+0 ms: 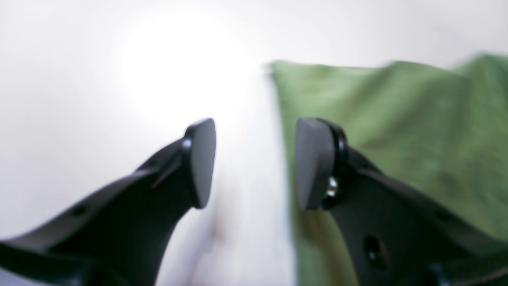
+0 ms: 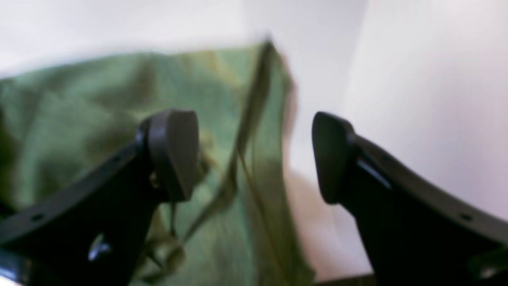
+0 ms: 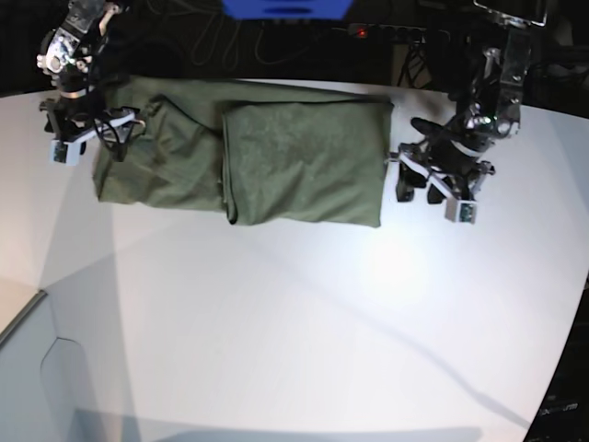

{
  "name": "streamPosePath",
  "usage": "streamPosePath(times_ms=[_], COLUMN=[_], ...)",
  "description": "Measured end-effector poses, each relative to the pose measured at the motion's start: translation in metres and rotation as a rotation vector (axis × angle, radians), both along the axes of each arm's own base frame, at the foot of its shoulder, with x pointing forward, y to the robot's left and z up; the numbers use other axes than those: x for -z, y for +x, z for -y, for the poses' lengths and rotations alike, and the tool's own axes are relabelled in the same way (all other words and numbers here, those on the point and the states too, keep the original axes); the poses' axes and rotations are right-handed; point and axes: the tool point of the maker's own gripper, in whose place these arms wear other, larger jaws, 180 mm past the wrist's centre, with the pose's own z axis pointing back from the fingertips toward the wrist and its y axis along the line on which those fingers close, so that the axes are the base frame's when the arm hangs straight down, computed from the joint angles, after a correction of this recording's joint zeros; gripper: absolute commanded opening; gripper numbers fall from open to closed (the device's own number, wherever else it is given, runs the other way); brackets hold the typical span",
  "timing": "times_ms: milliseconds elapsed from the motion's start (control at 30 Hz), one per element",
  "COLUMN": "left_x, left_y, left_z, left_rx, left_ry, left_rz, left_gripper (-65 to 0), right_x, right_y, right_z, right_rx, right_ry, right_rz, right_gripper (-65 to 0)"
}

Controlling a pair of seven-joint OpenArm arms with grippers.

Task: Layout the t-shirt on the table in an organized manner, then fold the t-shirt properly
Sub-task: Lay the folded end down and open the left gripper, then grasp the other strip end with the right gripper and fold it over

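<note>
The t-shirt's hemmed edge [image 2: 271,152] runs between the open fingers of my right gripper, so I should keep lowering them until they reach the t-shirt, then close on that edge [image 2: 254,167].
The olive-green t-shirt [image 3: 276,161] lies flat along the far side of the white table [image 3: 276,322]. Its right part is folded over into a double layer, and a single layer spreads to the left. My right gripper [image 3: 115,129] hovers over the shirt's left end, at the base view's left. In the right wrist view that gripper [image 2: 254,159] is open, with a hemmed edge of the t-shirt [image 2: 99,103] below and between the fingers. My left gripper [image 3: 414,182] stands just off the shirt's right edge. It is open [image 1: 258,163] over bare table [image 1: 99,79], with the t-shirt [image 1: 397,127] beside its right finger.
Beyond the table's curved far edge are dark cables, a power strip [image 3: 386,32] and a blue object [image 3: 285,7]. A bright light patch [image 3: 396,272] lies on the tabletop in front of the shirt. At the lower left the table ends [image 3: 28,313].
</note>
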Motion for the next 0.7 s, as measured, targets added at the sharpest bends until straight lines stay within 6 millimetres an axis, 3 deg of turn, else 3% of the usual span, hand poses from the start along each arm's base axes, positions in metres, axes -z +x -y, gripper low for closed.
streamPosePath(times_ms=[167, 567, 700], left_x=[0.011, 0.02, 0.021], left_y=[0.001, -0.001, 0.0], left_z=[-0.019, -0.019, -0.012], left_rx=[-0.048, -0.052, -0.061], left_ry=[0.016, 0.009, -0.007], left_rz=[-0.029, -0.054, -0.053], left_gripper=[-33.5, -33.5, -33.5], right_x=[0.028, 0.035, 0.036], right_y=[-0.01, -0.003, 0.004], right_z=[-0.012, -0.016, -0.032], right_rx=[0.007, 0.026, -0.029], right_ry=[0.066, 0.112, 0.119], right_rz=[-0.051, -0.009, -0.01], right_gripper=[-19.9, -20.3, -21.6])
